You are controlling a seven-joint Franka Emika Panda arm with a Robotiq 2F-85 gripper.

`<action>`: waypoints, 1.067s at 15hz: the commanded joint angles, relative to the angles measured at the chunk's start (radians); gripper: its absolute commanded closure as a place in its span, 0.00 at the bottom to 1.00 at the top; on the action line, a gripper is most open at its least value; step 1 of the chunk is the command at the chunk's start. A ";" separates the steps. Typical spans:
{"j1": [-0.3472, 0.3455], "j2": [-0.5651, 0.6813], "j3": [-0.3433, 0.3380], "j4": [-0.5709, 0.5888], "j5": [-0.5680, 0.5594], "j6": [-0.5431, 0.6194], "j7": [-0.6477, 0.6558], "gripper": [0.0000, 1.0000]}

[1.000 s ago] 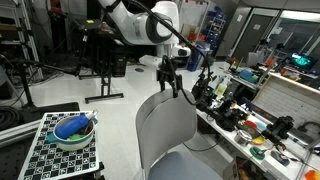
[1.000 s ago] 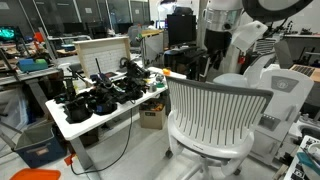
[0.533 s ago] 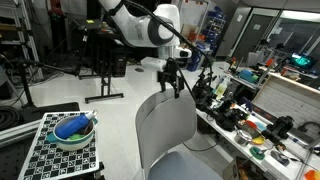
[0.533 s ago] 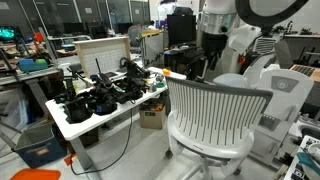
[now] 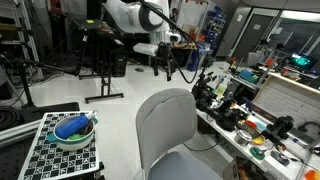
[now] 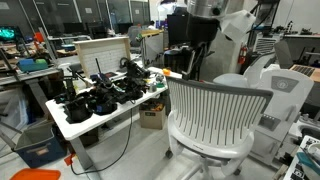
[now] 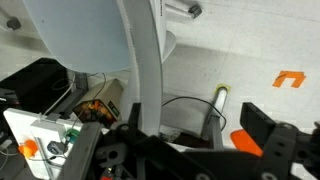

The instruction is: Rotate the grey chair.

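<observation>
Next, my gripper moves over the backrest's rim (image 6: 200, 84) and clamps it before it turns the grey chair, because the backrest's top edge (image 7: 148, 75) is outside my open gripper's fingers.
The grey chair (image 5: 168, 128) stands in the foreground with its smooth curved backrest upright; it also shows in an exterior view (image 6: 216, 112), where the back is ribbed. My gripper (image 5: 164, 67) hangs in the air above and behind the top of the backrest, apart from it. It shows as a dark shape in an exterior view (image 6: 196, 58). In the wrist view the chair's backrest edge (image 7: 143, 60) runs down past the left finger, and my gripper (image 7: 200, 132) is open with only floor between the fingers.
A white table (image 5: 262, 148) (image 6: 82, 124) crowded with dark tools and cables stands close beside the chair. A checkerboard stand with a bowl (image 5: 72, 130) is on its other side. A cardboard box (image 6: 153, 116) sits under the table. An orange floor mark (image 7: 290, 77) lies nearby.
My gripper has risen and pulled back from the top of the backrest, where it was a second ago. The chair looks the same.
</observation>
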 commanded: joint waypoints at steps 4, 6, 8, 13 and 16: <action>0.033 0.025 -0.022 0.028 -0.014 -0.016 0.025 0.00; 0.028 0.027 -0.039 0.035 -0.022 -0.022 0.037 0.00; 0.024 0.030 -0.058 0.040 -0.028 -0.026 0.051 0.00; 0.026 0.072 -0.081 0.020 -0.032 -0.022 0.068 0.00; 0.029 0.121 -0.093 0.020 -0.035 -0.017 0.082 0.00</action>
